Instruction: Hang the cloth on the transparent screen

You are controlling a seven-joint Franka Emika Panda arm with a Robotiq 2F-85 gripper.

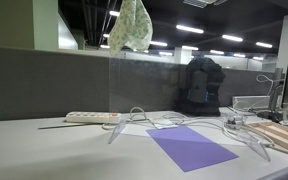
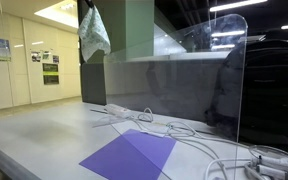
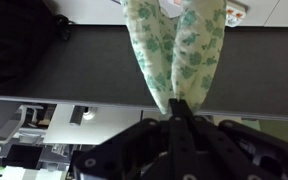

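Observation:
The cloth (image 1: pixel 131 28) is hanging high and too far toward one end of the screen, so the robot's gripper should move it back toward the middle (image 1: pixel 154 54) of the screen's top edge and then lower it.
The cloth (image 1: pixel 131 25) is white with a green leaf print. It hangs high in the air, by the far top corner of the transparent screen (image 1: pixel 184 85), and shows in both exterior views (image 2: pixel 93 32). The screen (image 2: pixel 184 80) stands upright on the desk. In the wrist view my gripper (image 3: pixel 177 108) is shut on one end of the cloth (image 3: pixel 174 45), which drapes away from the fingertips. In the first exterior view the gripper is out of frame above the cloth. Whether the cloth touches the screen's top edge cannot be told.
A purple sheet (image 1: pixel 189 147) lies on the desk by the screen's foot, also in an exterior view (image 2: pixel 132 155). A white power strip (image 1: pixel 92 117) and loose cables (image 2: pixel 174 128) lie near it. A black backpack (image 1: pixel 201 85) stands behind the screen. A wooden tray (image 1: pixel 284 135) lies at the edge.

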